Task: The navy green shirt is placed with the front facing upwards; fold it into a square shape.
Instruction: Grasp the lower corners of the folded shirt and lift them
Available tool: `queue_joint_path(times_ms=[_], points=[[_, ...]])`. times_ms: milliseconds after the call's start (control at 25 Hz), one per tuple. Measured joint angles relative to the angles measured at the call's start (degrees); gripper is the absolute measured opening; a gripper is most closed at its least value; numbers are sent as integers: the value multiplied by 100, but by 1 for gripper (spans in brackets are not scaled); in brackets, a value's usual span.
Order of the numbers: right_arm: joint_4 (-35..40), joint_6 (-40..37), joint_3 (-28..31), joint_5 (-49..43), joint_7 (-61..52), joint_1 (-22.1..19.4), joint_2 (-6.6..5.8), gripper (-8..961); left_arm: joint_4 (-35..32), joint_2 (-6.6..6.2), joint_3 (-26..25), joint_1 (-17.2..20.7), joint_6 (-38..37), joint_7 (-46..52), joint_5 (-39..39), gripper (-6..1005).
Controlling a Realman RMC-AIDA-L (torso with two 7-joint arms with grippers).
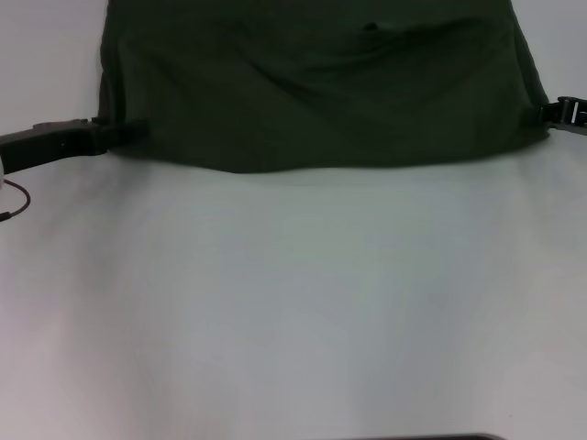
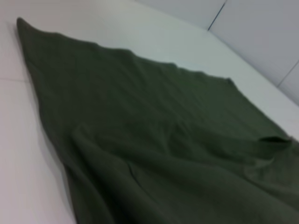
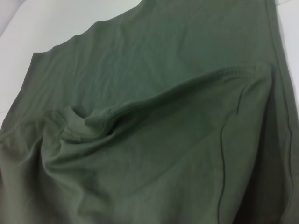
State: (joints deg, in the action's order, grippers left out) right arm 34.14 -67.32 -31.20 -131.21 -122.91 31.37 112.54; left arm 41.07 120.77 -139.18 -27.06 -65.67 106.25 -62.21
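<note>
I should use my left gripper and right gripper to pull the near corners of the navy green shirt (image 1: 321,92) toward the empty near area (image 1: 303,293) before folding it further, because the shirt lies too far away.
The navy green shirt (image 1: 312,92) lies across the far part of the white table (image 1: 293,302), plain green side up, with part of it folded over itself. Its near edge sags in a curve between the two arms. My left gripper (image 1: 124,134) is at the shirt's left near corner, still open. At the right near corner my right gripper (image 1: 548,115) is shut on the cloth. In the left wrist view the shirt (image 2: 154,140) spreads away in wrinkles. The right wrist view shows the shirt (image 3: 154,116) with its ribbed collar (image 3: 77,126) bunched in a fold. No lettering shows.
A thin dark cable (image 1: 14,197) loops on the table by the left arm. A dark strip (image 1: 431,437) runs along the table's near edge. White wall panels (image 2: 261,37) stand beyond the table in the left wrist view.
</note>
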Motion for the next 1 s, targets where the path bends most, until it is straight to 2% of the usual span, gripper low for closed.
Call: queue_joint_path(times_ms=[400, 920, 1000], points=[[-38, 84, 0, 8, -8, 13, 4, 33, -133, 25, 47, -178, 99, -24, 306, 713], [-39, 100, 0, 8, 5, 53, 5, 34, -151, 24, 230, -238, 281, -10, 335, 712], [-39, 100, 0, 8, 7, 70, 5, 34, -155, 22, 223, -241, 282, -9, 348, 502]])
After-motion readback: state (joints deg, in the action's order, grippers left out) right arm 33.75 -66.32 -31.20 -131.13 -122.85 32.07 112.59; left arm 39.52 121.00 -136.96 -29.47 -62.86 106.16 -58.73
